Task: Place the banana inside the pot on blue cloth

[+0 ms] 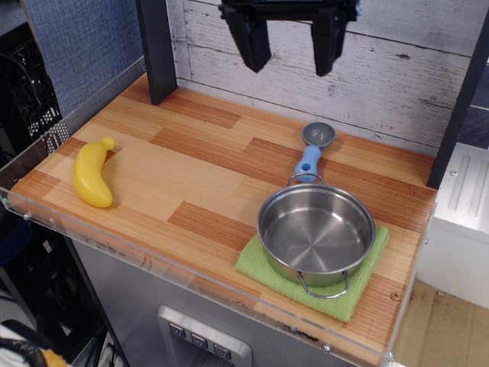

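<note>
The banana [92, 174] will lean with its stem over the pot's rim when the robot's gripper lowers it in, because it looks nearly as long as the pot's round opening [316, 229].
The yellow toy banana [92, 173] lies on the wooden table near its left front corner, stem pointing to the back. The shiny steel pot [315, 234] stands empty on the light-green cloth [345, 294] at the right front. My gripper [289, 65] hangs high at the top of the view in front of the back wall. Its two black fingers are spread wide with nothing between them. It is far from the banana and well behind the pot.
A small grey scoop with a blue handle [312, 150] lies just behind the pot. A dark post [157, 50] stands at the back left and another at the right edge. A clear plastic lip runs along the table's front edge [153, 264].
</note>
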Controlling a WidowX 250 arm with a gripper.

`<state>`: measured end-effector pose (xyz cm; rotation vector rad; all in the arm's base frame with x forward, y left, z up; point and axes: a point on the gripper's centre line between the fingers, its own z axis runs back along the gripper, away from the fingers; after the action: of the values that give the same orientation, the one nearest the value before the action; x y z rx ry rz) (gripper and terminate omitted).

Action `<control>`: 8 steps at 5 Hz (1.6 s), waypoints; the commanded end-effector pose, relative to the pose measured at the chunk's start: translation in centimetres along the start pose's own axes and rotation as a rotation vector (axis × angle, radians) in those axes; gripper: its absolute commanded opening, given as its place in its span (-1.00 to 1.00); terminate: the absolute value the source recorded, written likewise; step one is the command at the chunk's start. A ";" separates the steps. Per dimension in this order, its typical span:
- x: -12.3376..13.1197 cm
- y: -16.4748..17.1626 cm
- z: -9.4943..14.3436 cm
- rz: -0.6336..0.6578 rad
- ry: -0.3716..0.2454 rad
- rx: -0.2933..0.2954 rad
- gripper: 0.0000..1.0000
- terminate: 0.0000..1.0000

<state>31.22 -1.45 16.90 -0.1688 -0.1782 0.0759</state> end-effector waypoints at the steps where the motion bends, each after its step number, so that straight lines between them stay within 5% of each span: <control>1: -0.7 6.4 3.0 0.065 -0.057 0.024 1.00 -1.00; 3: -3.2 12.7 2.6 0.118 -0.039 0.057 1.00 -1.00; 4: -3.6 15.1 0.7 0.131 -0.002 0.060 1.00 -1.00; 6: -3.3 19.2 -3.8 0.166 -0.021 0.121 1.00 -1.00; 7: -2.6 20.0 -4.5 0.072 -0.089 0.157 1.00 -1.00; 8: -2.8 20.6 -4.7 -0.006 -0.095 0.173 1.00 -1.00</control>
<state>28.08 17.37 7.26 -0.0067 -0.2432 0.0883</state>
